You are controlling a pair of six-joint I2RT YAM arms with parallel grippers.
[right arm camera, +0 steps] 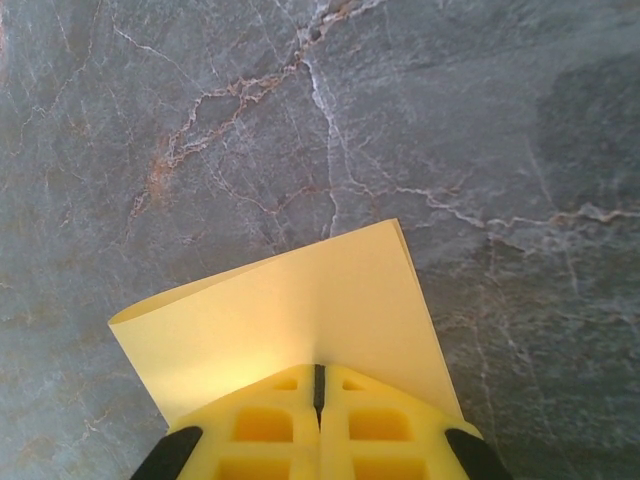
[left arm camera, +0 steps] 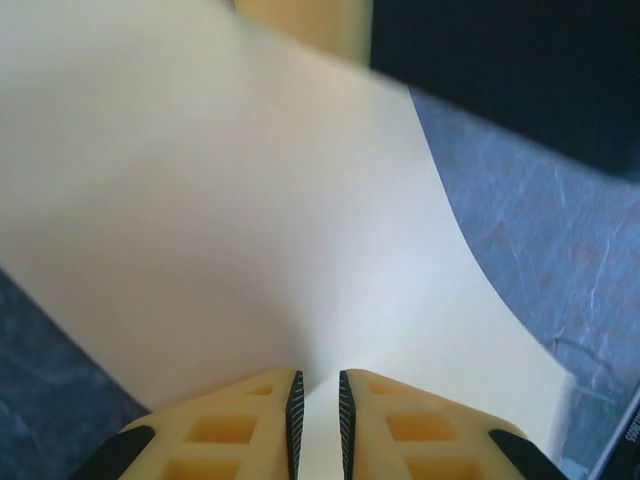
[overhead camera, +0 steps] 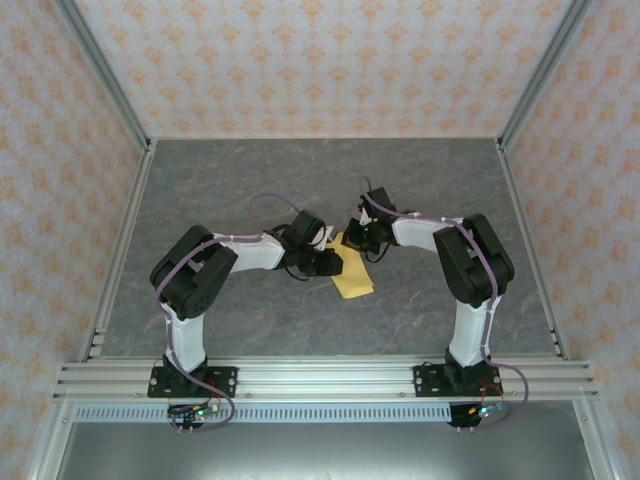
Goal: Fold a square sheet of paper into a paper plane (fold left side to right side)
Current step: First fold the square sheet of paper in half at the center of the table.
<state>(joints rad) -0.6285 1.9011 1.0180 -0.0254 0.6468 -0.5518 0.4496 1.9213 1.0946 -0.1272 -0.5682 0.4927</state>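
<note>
The sheet curves upward [left arm camera: 265,265] at my left gripper while my right gripper pins the sheet's far end, so my left gripper should press toward the sheet's near corner [overhead camera: 345,295].
The square sheet of paper [overhead camera: 355,278] lies mid-table between the two arms, yellow-orange and folded over on itself. In the right wrist view the sheet [right arm camera: 300,310] shows two layers at its far corner, and my right gripper [right arm camera: 319,385] is shut, pressing on top of it. My right gripper [overhead camera: 358,243] sits at the sheet's far end. In the left wrist view the sheet [left arm camera: 250,200] looks pale and curves upward. My left gripper [left arm camera: 319,400] stands over it with a narrow gap between the pads and nothing clearly pinched. From above, my left gripper [overhead camera: 333,262] is at the sheet's left edge.
The grey marbled table [overhead camera: 300,180] has bare room all round the paper. Patterned walls and metal frame rails [overhead camera: 120,250] close in the left, right and back. A dark part of the right arm [left arm camera: 500,60] looms just beyond the paper.
</note>
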